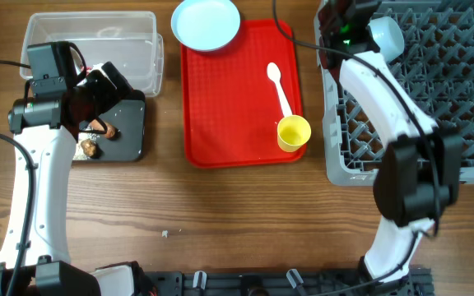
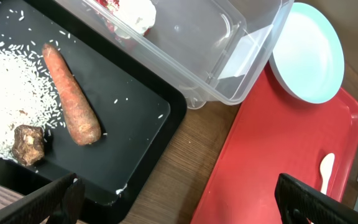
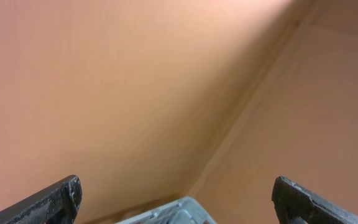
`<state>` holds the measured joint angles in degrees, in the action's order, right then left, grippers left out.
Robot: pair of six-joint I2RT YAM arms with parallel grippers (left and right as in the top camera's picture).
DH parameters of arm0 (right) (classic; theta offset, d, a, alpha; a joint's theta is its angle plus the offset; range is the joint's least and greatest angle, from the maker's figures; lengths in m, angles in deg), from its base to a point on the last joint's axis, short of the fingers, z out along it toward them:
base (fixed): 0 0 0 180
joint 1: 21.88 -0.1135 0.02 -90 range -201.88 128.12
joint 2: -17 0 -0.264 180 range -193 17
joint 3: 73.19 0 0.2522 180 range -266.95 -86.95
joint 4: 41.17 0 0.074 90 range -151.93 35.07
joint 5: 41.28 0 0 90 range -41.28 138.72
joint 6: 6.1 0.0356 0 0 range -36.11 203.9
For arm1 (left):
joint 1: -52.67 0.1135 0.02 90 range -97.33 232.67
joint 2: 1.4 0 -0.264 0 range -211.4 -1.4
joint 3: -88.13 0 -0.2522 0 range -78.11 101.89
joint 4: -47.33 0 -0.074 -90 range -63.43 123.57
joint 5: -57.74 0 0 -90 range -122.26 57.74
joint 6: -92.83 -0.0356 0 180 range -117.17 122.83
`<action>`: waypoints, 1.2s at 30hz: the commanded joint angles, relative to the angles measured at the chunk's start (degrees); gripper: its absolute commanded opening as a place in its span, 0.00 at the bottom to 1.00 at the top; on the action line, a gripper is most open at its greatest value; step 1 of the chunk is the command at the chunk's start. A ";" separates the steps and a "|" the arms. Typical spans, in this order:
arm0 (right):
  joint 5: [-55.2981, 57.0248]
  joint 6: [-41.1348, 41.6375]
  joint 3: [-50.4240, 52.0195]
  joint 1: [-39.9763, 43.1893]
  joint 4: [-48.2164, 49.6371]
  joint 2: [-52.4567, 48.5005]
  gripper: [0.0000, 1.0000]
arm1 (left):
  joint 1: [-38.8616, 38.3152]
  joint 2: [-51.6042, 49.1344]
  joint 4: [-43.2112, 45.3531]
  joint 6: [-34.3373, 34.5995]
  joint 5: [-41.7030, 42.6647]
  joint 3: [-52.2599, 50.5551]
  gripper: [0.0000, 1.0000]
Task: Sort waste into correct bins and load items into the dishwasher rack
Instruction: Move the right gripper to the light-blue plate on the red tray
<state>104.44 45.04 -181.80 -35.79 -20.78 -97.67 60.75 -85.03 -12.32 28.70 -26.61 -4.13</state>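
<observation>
My right gripper should keep going, because the pale-blue plate's rim [image 1: 236, 33] stands free above the red tray. It should move toward that rim [image 1: 234, 36] until its fingers are on both sides of it, then close.
My left gripper [image 1: 115, 85] [image 2: 179, 205] is open and empty above the black tray [image 1: 130, 136] [image 2: 142, 118]. That tray holds the orange carrot [image 2: 71, 94] [image 1: 105, 129], the brown lump [image 2: 28, 144] [image 1: 90, 149] and white rice crumbs [image 2: 8, 93]. The red-and-white wrapper [image 2: 132, 11] lies in the clear tub [image 1: 89, 45] [image 2: 229, 50]. The pale-blue plate [image 1: 206, 22] [image 2: 306, 53], white spoon [image 1: 279, 86] [image 2: 325, 171] and yellow cup [image 1: 293, 133] are on the red tray [image 1: 237, 123]. My right gripper [image 1: 341, 15] [image 3: 179, 202] is open and empty at the grey rack's [image 1: 443, 99] far-left corner, beside a white bowl [image 1: 385, 37]. The teal bowl is out of view.
The red tray [image 2: 272, 162] lies between the black tray and the rack. A small white crumb [image 1: 164, 233] lies on the wooden table in front. The right wrist view shows a brown cardboard-like wall and the rack's corner [image 3: 173, 214].
</observation>
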 commanded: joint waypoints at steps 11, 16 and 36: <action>-11.17 33.68 -4.31 -15.26 -41.99 4.90 1.00 | 0.46 0.20 0.13 0.11 -0.33 0.26 1.00; -41.20 56.17 -9.73 -13.62 -56.00 5.16 1.00 | 0.46 0.20 0.13 0.11 -0.35 0.26 1.00; -62.64 90.09 -5.99 -11.91 -46.29 -11.91 1.00 | 0.46 0.20 0.13 0.11 -0.35 0.26 1.00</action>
<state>46.58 133.63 -188.31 -46.85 -70.52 -105.89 60.75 -85.03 -12.32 28.70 -26.59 -4.13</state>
